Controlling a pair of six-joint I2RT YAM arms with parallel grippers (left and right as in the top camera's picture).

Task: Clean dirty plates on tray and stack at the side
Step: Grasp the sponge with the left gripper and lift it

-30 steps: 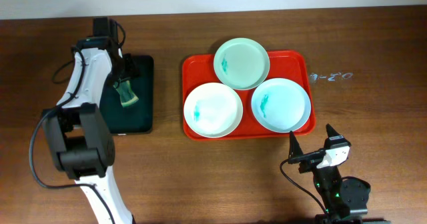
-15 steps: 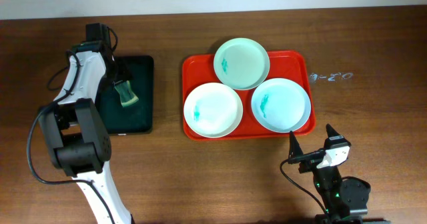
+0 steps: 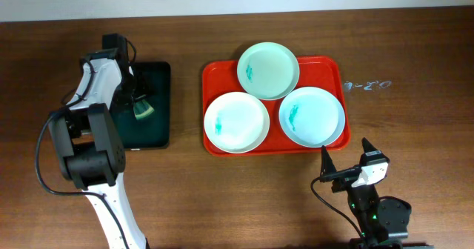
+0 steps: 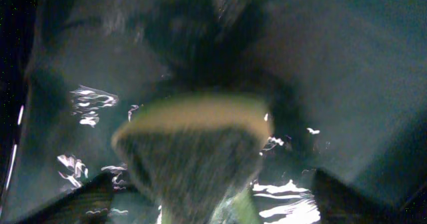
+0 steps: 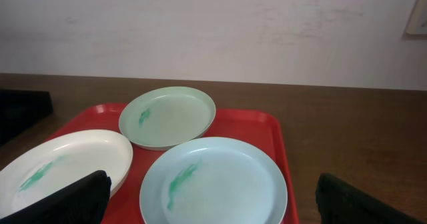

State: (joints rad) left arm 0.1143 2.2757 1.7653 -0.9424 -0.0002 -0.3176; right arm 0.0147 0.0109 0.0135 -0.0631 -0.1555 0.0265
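Note:
Next, my left gripper grabs the sponge (image 3: 144, 110) and puts it on the white plate (image 3: 236, 122) first, because the sponge is in the black tray, far away from my right gripper.
Three plates lie on the red tray (image 3: 326, 62): a mint one (image 3: 268, 70) at the back, a white one (image 3: 236, 122) front left, a pale blue one (image 3: 312, 115) front right. Each has a teal smear. My left gripper (image 3: 137, 101) is open over the black tray (image 3: 152, 130), its fingers either side of a green-and-yellow sponge (image 3: 143, 113). The sponge takes up the lower middle of the blurred left wrist view (image 4: 193, 144), with the black tray around it. My right gripper (image 3: 344, 147) is open and empty, in front of the red tray. The right wrist view shows the pale blue plate (image 5: 213, 181), the white plate (image 5: 60, 164) and the mint plate (image 5: 170, 116).
The black tray lies left of the red tray, with a strip of brown table (image 3: 185, 108) between them. A faint white mark (image 3: 366, 85) is on the table to the right of the red tray. A pale wall runs along the back.
My left arm has shifted slightly over the black tray, and the sponge still lies where it was, now more hidden by the gripper. The right arm and the plates have not moved.

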